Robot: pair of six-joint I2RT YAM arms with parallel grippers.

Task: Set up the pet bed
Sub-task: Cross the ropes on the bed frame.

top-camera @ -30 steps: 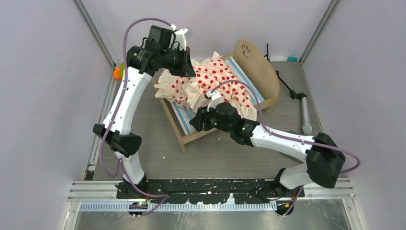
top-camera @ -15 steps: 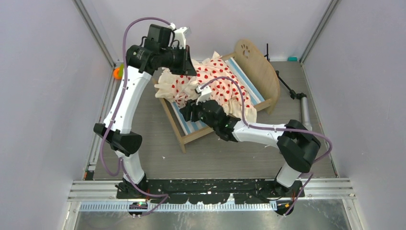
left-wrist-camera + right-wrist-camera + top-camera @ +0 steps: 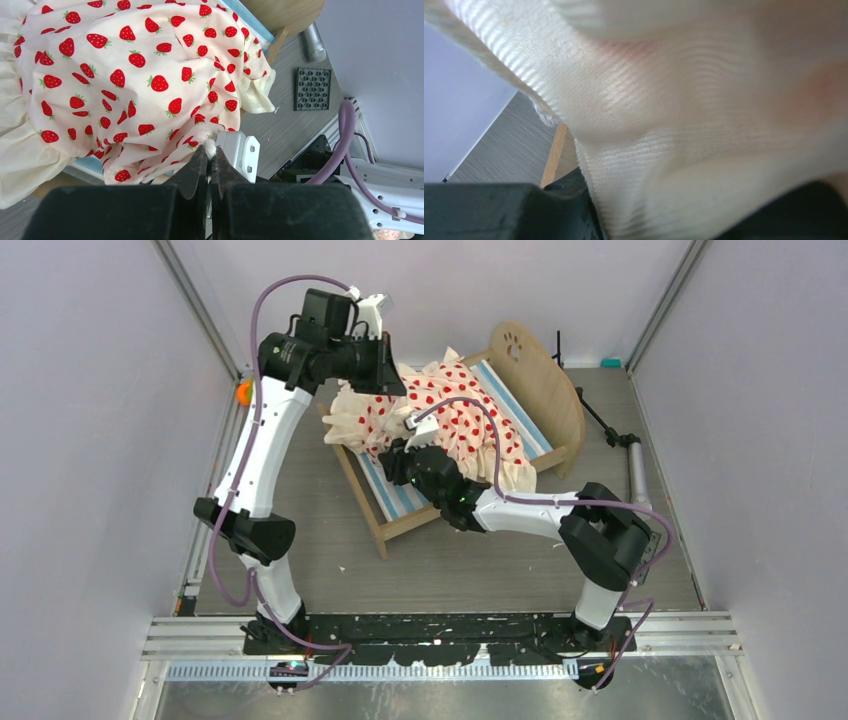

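Note:
The bedding's cream folds (image 3: 649,170) are bunched deep across the still-parted fingers of my right gripper, so my right gripper should close on the cream cloth next and then draw it back toward my base.
The pet bed (image 3: 545,390) stands askew at the back middle, its paw-print end board at the right. Its striped mattress (image 3: 395,495) shows at the near end. The cream red-print ruffled bedding (image 3: 460,415) lies bunched over it. My left gripper (image 3: 388,380) is above the bed's far left corner. In the left wrist view it (image 3: 210,150) is shut on the frayed end of a white cord. My right gripper (image 3: 392,462) is pushed into the bedding's near left edge. In the right wrist view cloth (image 3: 684,125) fills the gap between its partly open fingers (image 3: 569,205).
A black tripod stand (image 3: 625,455) lies on the floor right of the bed. A dark studded mat (image 3: 312,88) lies beyond the bed's corner. An orange object (image 3: 243,392) sits by the left wall, a teal one (image 3: 610,362) at the back right. Walls close in on both sides.
My right arm has swung left and forward, and its gripper has moved from the bed's near side into the bedding's left edge. My left gripper has stayed almost still, holding a white cord.

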